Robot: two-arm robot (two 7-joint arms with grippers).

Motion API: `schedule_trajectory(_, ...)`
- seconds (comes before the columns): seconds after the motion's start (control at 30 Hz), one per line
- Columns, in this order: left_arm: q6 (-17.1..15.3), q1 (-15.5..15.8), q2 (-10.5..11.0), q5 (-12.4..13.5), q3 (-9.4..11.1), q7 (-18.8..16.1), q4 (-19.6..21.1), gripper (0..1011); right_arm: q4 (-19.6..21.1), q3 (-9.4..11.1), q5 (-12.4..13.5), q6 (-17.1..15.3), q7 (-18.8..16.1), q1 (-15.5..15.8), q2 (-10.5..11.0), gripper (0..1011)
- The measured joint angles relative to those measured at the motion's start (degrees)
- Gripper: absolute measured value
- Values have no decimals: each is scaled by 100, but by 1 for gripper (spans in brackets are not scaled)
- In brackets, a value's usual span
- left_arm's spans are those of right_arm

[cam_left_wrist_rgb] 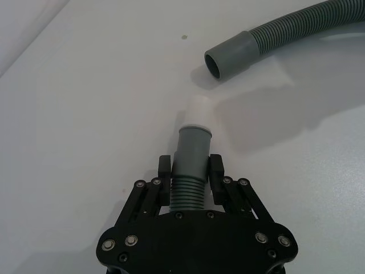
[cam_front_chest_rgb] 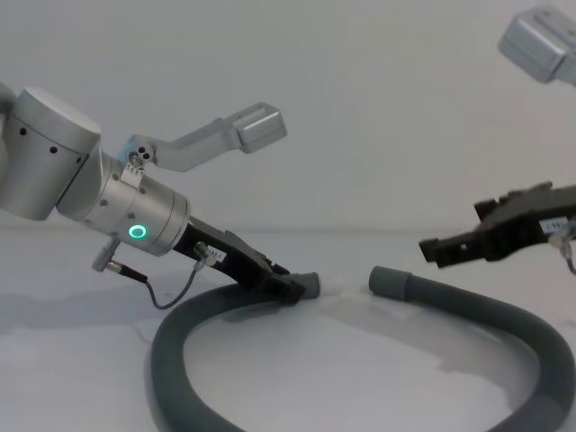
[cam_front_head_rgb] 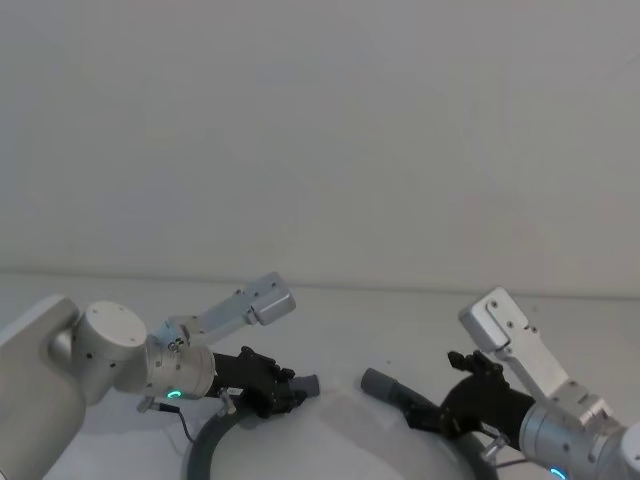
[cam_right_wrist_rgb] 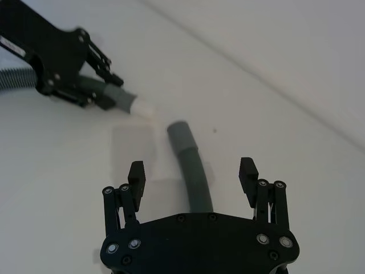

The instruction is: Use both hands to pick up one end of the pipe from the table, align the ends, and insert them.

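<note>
The plain cuff (cam_front_chest_rgb: 390, 283) will keep sticking out ahead of my right gripper when I lift it, because the hose lies in a wide round curve (cam_front_chest_rgb: 543, 349).
The pipe (cam_front_chest_rgb: 180, 335) is a dark grey corrugated hose looping on the white table (cam_front_chest_rgb: 81, 360). My left gripper (cam_left_wrist_rgb: 190, 166) is shut on the cuff with the white spigot tip (cam_left_wrist_rgb: 197, 109), held just above the table. That end points toward the plain hollow cuff (cam_left_wrist_rgb: 231, 54), which lies a short gap away. My right gripper (cam_right_wrist_rgb: 193, 170) is open and hovers above the hose behind the plain cuff (cam_right_wrist_rgb: 181, 136), fingers on either side and not touching. In the chest view the right gripper (cam_front_chest_rgb: 441, 250) sits above the plain cuff (cam_front_chest_rgb: 391, 279).
The hose loops back toward my body between the two arms (cam_front_head_rgb: 200, 450). A thin grey cable (cam_front_chest_rgb: 175, 292) hangs under the left wrist. A pale wall rises behind the table's far edge (cam_front_head_rgb: 320, 290).
</note>
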State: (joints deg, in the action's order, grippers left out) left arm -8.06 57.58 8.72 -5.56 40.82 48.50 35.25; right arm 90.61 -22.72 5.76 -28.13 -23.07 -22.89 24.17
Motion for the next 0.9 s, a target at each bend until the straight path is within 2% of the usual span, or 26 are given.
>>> schedule_trajectory(0.4, 0, 0, 0, 0, 0, 0, 0, 363, -230, 131, 186, -348, -135, -43, -7, 1003)
schedule_trajectory(0.9, 0, 0, 0, 0, 0, 0, 0, 363, -392, 185, 312, -402, -181, 3, 35, 1003)
